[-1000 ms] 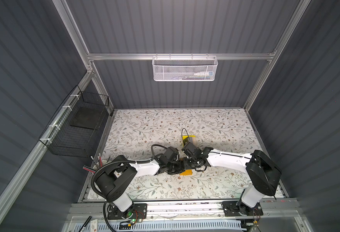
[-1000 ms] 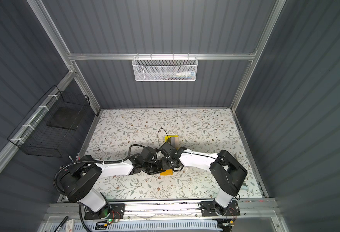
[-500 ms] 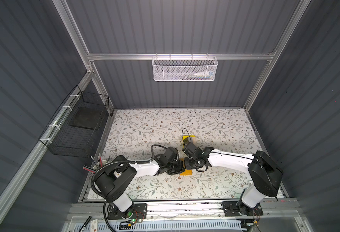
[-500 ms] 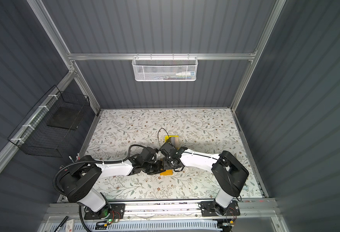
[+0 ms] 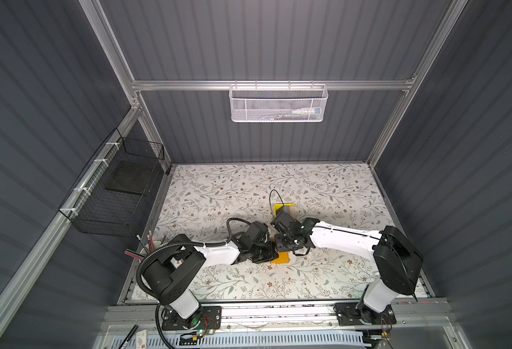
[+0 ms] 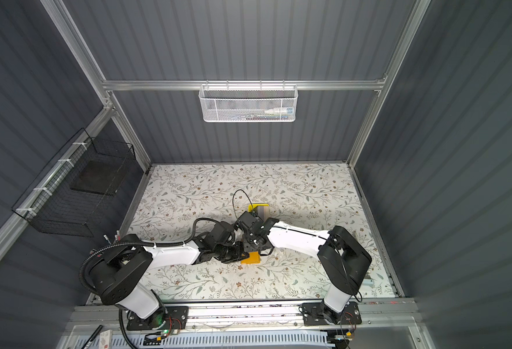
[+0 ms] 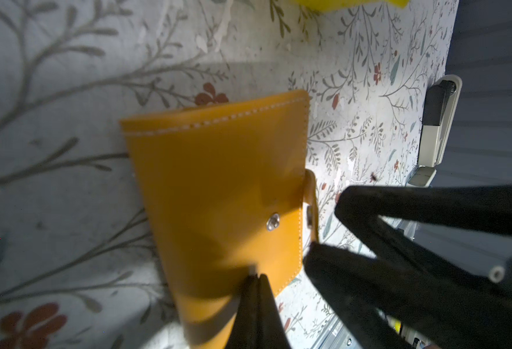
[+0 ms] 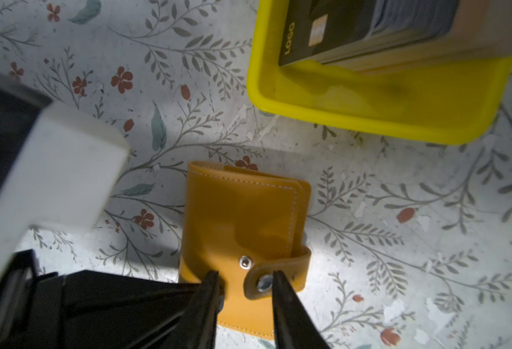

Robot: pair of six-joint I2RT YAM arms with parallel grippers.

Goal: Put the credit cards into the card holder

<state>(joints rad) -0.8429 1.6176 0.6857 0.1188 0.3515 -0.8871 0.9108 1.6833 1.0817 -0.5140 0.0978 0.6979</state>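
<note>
The strap's snap [image 8: 264, 283] lies beside the stud [image 8: 244, 262], so my right gripper should shut its fingers, bring the strap over the stud and press while my left gripper steadies the cover.
The card holder [image 8: 242, 223], a mustard wallet, lies closed on the floral table; both top views show part of it [image 5: 283, 259] [image 6: 252, 259] under the two grippers. Its strap [image 8: 281, 272] curls round the free edge, unsnapped, beside the stud. My right gripper [image 8: 245, 276] is open over that end, one finger by the strap's snap. My left gripper [image 7: 257, 276] is shut, its tips resting on the cover's edge. The credit cards [image 8: 339, 30], a stack with a black one on top, stand in a yellow tray [image 8: 369, 111].
The yellow tray [image 5: 278, 208] sits just behind the grippers. A beige and black stapler-like thing [image 7: 436, 121] lies at the table's right edge. A white mesh basket [image 5: 278, 102] hangs on the back wall. A black wire basket [image 5: 118, 187] hangs on the left wall.
My right gripper's jaws have parted from shut to open over the strap end. The left gripper has stayed shut on the same spot.
</note>
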